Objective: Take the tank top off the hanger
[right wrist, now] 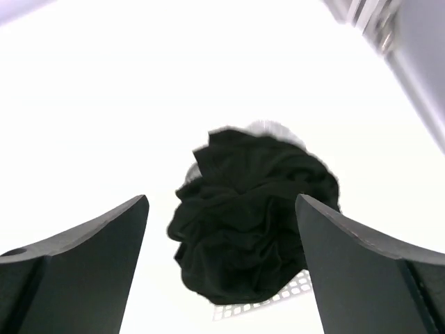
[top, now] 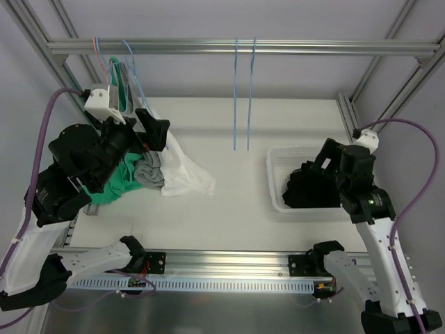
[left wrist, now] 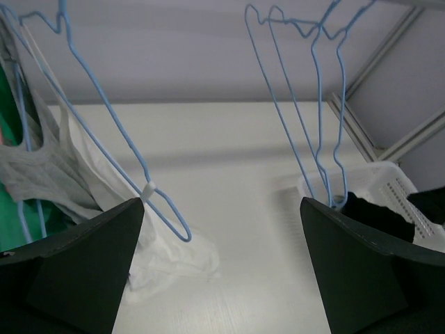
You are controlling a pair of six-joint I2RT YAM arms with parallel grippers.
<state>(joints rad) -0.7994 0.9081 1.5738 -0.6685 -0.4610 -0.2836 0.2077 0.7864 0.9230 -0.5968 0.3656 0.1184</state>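
The white tank top is hanging on the rail a long way from my right gripper, so next my left gripper takes the blue hanger off and brings it within reach.
Several tank tops hang on pink and blue hangers at the rail's left end: a green one, a grey one and a white one whose hem trails on the table. In the left wrist view the grey top and the white top hang at the left, and a blue hanger slants across them. My left gripper is open and empty beside them. My right gripper is open above a black garment in the white basket.
Two bare blue hangers hang from the middle of the rail and also show in the left wrist view. The basket stands at the right of the table. Frame posts rise at the back corners.
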